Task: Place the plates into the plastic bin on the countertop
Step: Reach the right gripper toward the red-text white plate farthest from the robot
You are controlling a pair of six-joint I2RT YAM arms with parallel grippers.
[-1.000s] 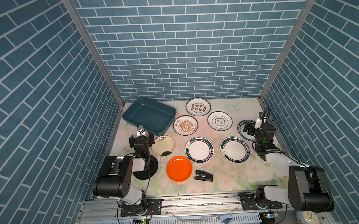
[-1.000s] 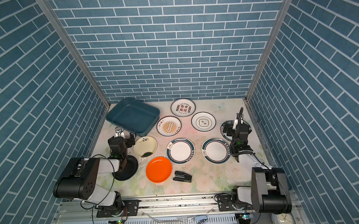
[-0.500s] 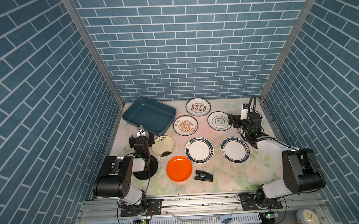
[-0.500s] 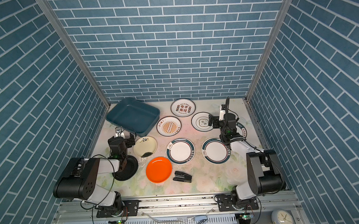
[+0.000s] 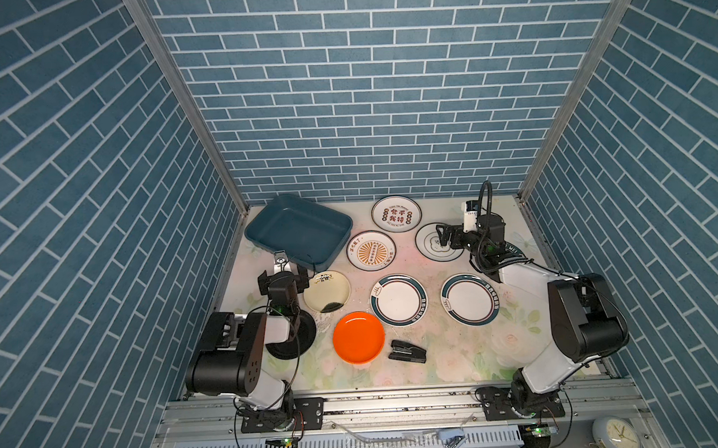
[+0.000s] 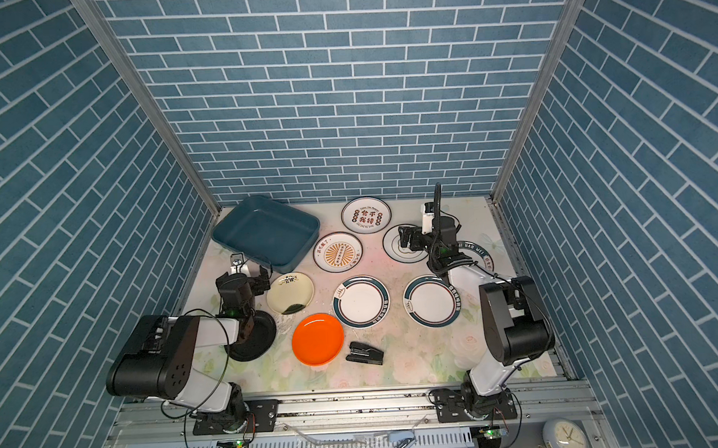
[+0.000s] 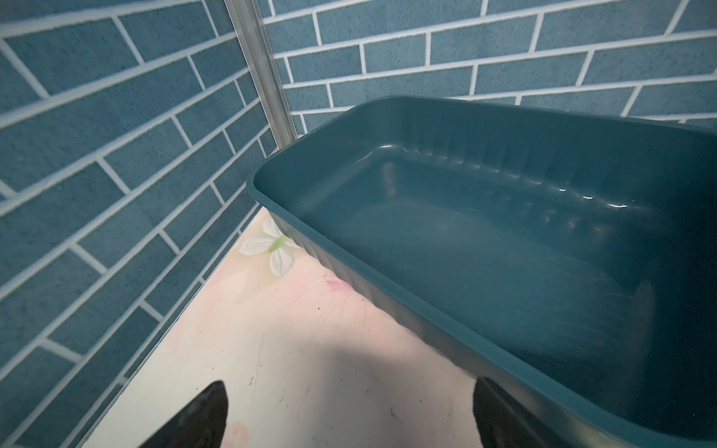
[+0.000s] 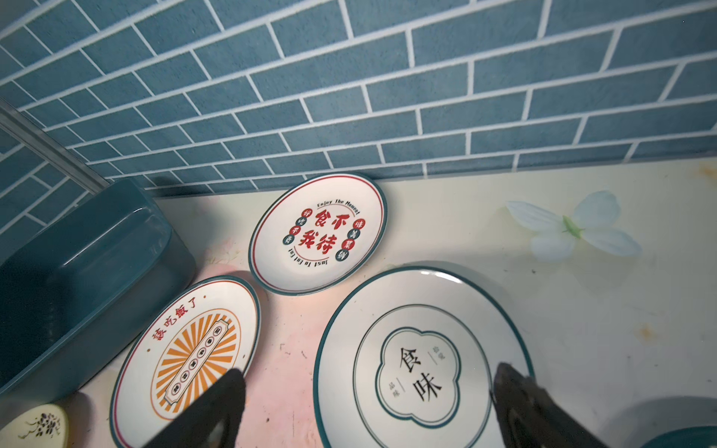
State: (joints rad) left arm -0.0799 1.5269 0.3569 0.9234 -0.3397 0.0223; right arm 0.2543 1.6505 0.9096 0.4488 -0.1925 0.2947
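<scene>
My open right gripper should move next, because the red-lettered plate's rim [image 5: 417, 222] is clear of the quatrefoil plate. It should move toward that rim [image 5: 420, 215] and close once its fingers are on both sides of it.
The empty dark teal plastic bin [image 5: 299, 229] [image 6: 266, 233] [image 7: 504, 252] [image 8: 77, 271] stands at the back left of the countertop [image 5: 446, 354]. My left gripper [image 5: 284, 277] [image 6: 243, 280] [image 7: 349, 388] is open just in front of the bin, holding nothing. My right gripper [image 5: 443, 237] [image 6: 406, 239] [image 8: 368, 372] is open over the quatrefoil plate [image 5: 431, 247] [image 8: 419, 360] and points to the back. Beside it lie the red-lettered plate [image 5: 395, 214] [image 8: 318, 234] and the sunburst plate [image 5: 371, 250] [image 8: 186, 357]. Nearer lie a cream plate [image 5: 326, 291], an orange plate [image 5: 358, 337] and two teal-rimmed plates [image 5: 399, 299] [image 5: 470, 298].
A black plate [image 5: 296, 344] lies partly under my left arm, and a lettered plate [image 5: 516, 249] shows under my right arm. A small black stapler [image 5: 406, 351] sits beside the orange plate. Brick walls close in the back and both sides.
My right arm has swung from the right edge toward the left and back, bringing its open gripper over the quatrefoil plate. The left arm has not moved.
</scene>
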